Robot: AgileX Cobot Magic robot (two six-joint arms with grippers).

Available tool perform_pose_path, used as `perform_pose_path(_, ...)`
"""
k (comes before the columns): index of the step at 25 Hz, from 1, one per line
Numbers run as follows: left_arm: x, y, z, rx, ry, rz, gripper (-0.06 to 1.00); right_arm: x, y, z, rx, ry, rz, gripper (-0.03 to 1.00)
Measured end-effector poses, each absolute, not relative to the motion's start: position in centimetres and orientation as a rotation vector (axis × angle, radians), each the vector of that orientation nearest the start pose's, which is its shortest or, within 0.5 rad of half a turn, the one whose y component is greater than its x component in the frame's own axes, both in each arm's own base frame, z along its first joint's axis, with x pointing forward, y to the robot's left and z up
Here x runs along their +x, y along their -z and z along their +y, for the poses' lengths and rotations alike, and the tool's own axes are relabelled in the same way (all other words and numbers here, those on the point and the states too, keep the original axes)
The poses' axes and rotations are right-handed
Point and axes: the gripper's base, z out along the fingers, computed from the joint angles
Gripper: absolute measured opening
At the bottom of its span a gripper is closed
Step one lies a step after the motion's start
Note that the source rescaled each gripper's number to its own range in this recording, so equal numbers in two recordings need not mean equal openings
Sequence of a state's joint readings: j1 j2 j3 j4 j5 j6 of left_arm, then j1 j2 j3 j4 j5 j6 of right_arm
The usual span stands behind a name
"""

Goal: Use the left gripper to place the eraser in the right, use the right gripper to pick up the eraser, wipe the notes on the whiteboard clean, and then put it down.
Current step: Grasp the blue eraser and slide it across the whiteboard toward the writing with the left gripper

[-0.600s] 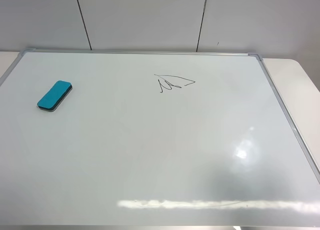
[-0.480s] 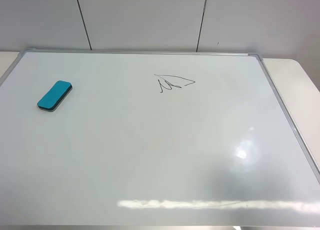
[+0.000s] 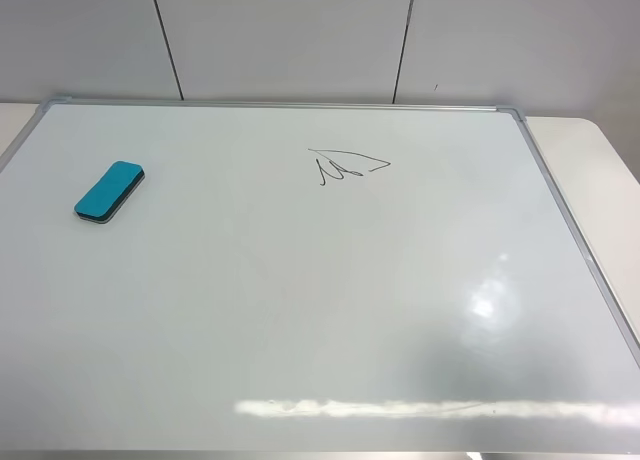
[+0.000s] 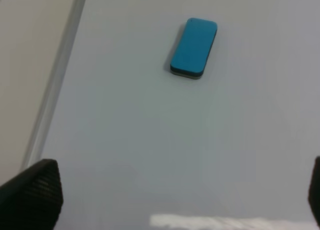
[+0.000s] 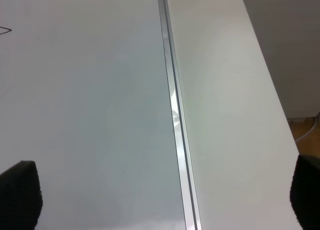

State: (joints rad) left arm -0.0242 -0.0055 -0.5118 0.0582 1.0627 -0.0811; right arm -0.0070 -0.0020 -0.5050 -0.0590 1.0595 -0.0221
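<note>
The teal eraser (image 3: 110,191) is lying flat on the smooth, shiny whiteboard (image 3: 245,235), so it will stay flat as it slides and will turn with the robot's left gripper when the robot drags it.
The teal eraser (image 3: 109,191) lies flat on the whiteboard (image 3: 300,310) near its left edge, far side. The notes (image 3: 345,165), a thin black leaf-like scribble, sit on the board's far middle. Neither arm shows in the exterior high view. In the left wrist view my left gripper (image 4: 175,197) is open, its dark fingertips (image 4: 32,195) far apart, hovering over bare board with the eraser (image 4: 194,47) some way ahead of it. My right gripper (image 5: 164,195) is open too, with nothing between its fingertips (image 5: 20,195), above the board's right frame edge (image 5: 175,115).
The board rests on a pale beige table (image 3: 590,160) that shows along its right side and far left corner. Grey wall panels (image 3: 300,40) rise behind it. Beyond the table's right edge the right wrist view shows floor (image 5: 307,125).
</note>
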Motion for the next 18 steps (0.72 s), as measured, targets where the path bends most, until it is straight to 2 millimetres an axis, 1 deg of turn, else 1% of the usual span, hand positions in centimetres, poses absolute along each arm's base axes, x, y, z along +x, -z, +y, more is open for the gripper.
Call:
perform_pose_path(6,-0.6,-28.1,0.5,-0.061,-0.004,2.034,1.0,-0.6,-27.9,-0.5,-0.012,0.089,2.036,1.0)
perform_pose_path(8,0.0,-28.2,0.5,-0.061,-0.008,2.074,1.0,-0.6,-27.9,-0.5,-0.012,0.089,2.036,1.0)
perform_pose_path(10,1.1,-28.5,0.5,-0.06,-0.012,2.139,1.0,-0.6,-27.9,-0.5,-0.012,0.089,2.036,1.0)
perform_pose_path(14,4.7,-30.0,0.3,-0.058,-0.017,2.294,1.0,-0.6,-27.9,-0.5,-0.012,0.089,2.036,1.0)
perform_pose_path(17,8.5,-31.4,0.1,-0.048,-0.007,2.392,1.0,-0.6,-27.9,-0.5,-0.012,0.089,2.036,1.0)
perform_pose_path(18,10.1,-31.8,0.0,-0.039,-0.002,2.433,1.0,-0.6,-27.9,-0.5,-0.012,0.089,2.036,1.0)
